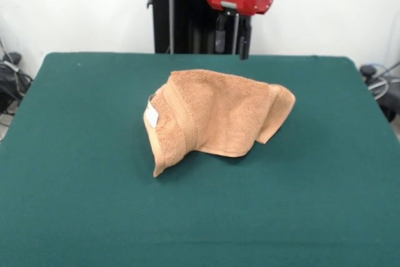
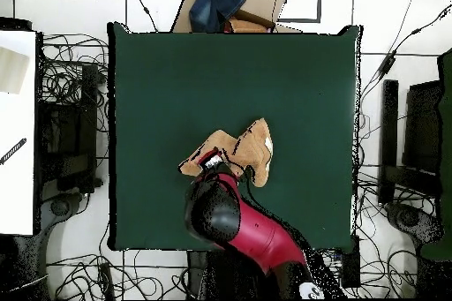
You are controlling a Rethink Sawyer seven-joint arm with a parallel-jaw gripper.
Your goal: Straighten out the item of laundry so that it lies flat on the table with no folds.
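The towel will bunch up in the middle and drag its white label along when the robot's gripper pulls it, because one end of the towel (image 1: 219, 114) is doubled (image 1: 278, 114) under.
The orange-tan towel (image 1: 212, 114) lies crumpled in the middle of the green table (image 1: 75, 154). It is folded over itself, with its right end doubled under. Its border band and white label (image 1: 152, 115) face front left. My gripper (image 1: 232, 54) hangs from the red wrist just above the towel and clear of it. Its fingers (image 1: 244, 45) stand apart and hold nothing. In the overhead view the arm covers part of the towel (image 2: 252, 147) on the table (image 2: 177, 77), and the gripper (image 2: 212, 163) is over the towel's lower left part.
The black pedestal (image 1: 181, 10) stands behind the table's far edge. In the overhead view a cardboard box with a blue cloth (image 2: 225, 6) sits beyond the table's top edge. A white desk (image 2: 18, 130) is at the left. Cables lie around the table.
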